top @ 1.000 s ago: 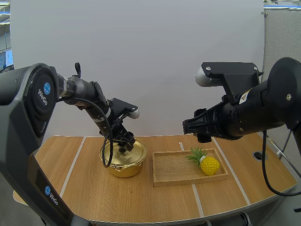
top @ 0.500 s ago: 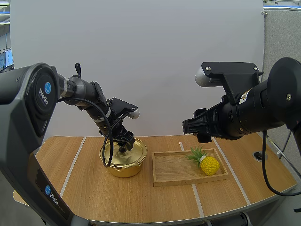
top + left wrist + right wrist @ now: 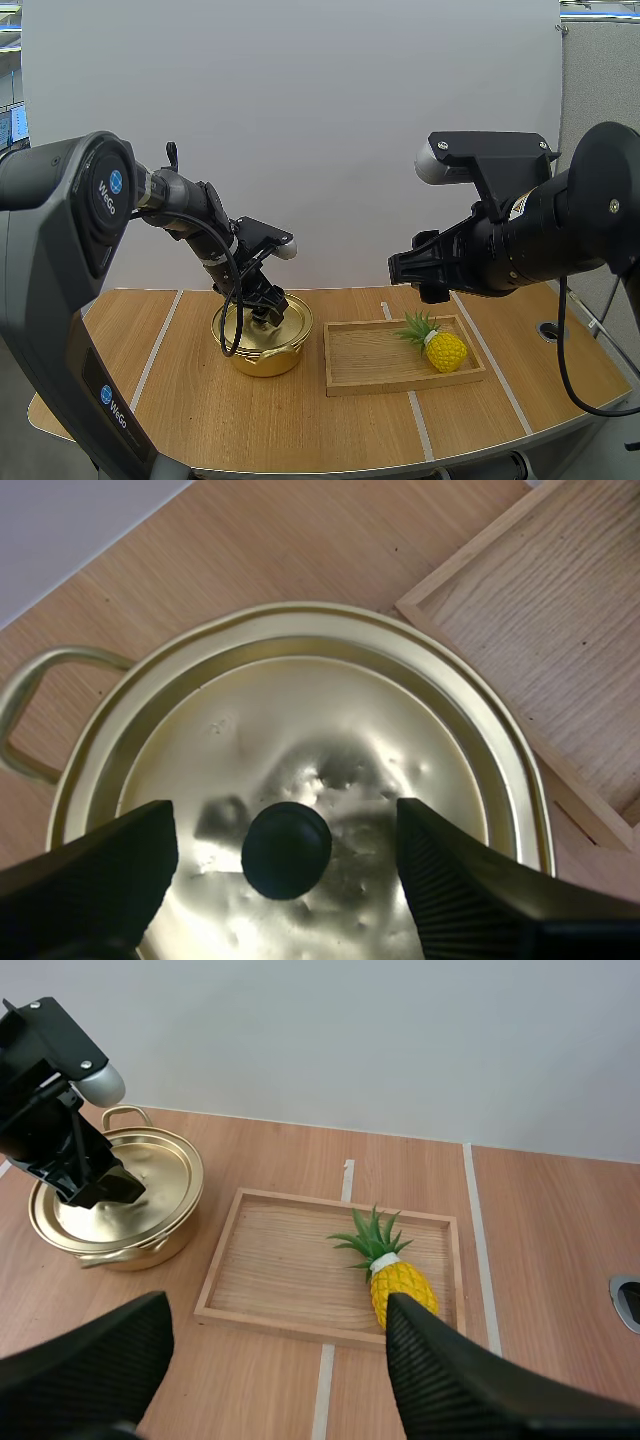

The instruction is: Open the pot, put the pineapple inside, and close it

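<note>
My gripper will get the small yellow pineapple [image 3: 441, 347] inside, leaves and all, when I lower it, because the pineapple is shorter than the gold pot [image 3: 266, 360] is wide.
A gold pot [image 3: 262, 345] with its lid [image 3: 300, 780] on stands left of a wooden tray [image 3: 372, 365]. My left gripper [image 3: 268, 309] hangs open just above the lid, and the black knob [image 3: 287, 848] sits between its two fingers [image 3: 100, 875] without touching them. A small yellow pineapple [image 3: 440, 346] with green leaves lies at the right end of the tray. My right gripper [image 3: 415, 272] is open, high above the tray. In the right wrist view, the pineapple [image 3: 392, 1273] lies on the tray [image 3: 270, 1275] and the pot [image 3: 115, 1205] is under the left gripper [image 3: 100, 1188].
The wooden table [image 3: 200, 420] has pale tape lines running front to back. A round grommet [image 3: 551, 329] sits at the table's right edge. Bare table lies in front of the pot and tray.
The left gripper has dropped slightly, closer onto the pot lid. The right arm, pineapple and tray are unchanged.
</note>
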`<state>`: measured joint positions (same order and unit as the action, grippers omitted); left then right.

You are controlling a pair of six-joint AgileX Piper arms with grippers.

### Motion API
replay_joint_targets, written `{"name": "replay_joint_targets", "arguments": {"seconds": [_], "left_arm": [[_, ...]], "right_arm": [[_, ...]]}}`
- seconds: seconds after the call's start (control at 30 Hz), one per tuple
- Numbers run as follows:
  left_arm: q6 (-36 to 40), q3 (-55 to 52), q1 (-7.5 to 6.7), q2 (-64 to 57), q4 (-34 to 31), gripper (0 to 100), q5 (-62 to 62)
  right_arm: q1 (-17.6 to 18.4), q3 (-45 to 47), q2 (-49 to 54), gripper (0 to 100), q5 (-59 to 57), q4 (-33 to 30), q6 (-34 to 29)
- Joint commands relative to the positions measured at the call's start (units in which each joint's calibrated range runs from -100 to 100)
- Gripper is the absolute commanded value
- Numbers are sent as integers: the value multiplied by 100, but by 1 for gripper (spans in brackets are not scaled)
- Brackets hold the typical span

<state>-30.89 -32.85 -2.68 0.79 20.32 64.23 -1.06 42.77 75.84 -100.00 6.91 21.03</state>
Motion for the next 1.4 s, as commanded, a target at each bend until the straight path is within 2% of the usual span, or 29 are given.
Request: {"name": "replay_joint_targets", "arguments": {"seconds": [0.0,0.03,0.1,0.17,0.2,0.47,0.67,0.97,1.37], "left_arm": [[19,43,-24,-9,41,100,-39],[19,43,-24,-9,41,95,-39],[19,43,-24,-9,41,56,-20],[19,43,-24,-9,41,25,1],[19,43,-24,-9,29,0,14],[19,81,-24,-78,29,0,338],[166,620,-24,-655,29,0,1009],[570,2213,-24,-1898,-43,0,1720],[1353,4715,-24,-2907,-730,0,1795]], "right_arm": [[-23,-35,6,100,0,-11,22],[-23,-35,6,100,0,-11,22],[-23,-35,6,100,0,-11,22],[-23,-35,6,100,0,-11,22],[-23,-35,6,100,0,-11,22],[-23,-35,6,100,0,12,22],[-23,-35,6,100,0,12,22],[-23,-35,6,100,0,12,22],[-23,-35,6,100,0,12,22]]}}
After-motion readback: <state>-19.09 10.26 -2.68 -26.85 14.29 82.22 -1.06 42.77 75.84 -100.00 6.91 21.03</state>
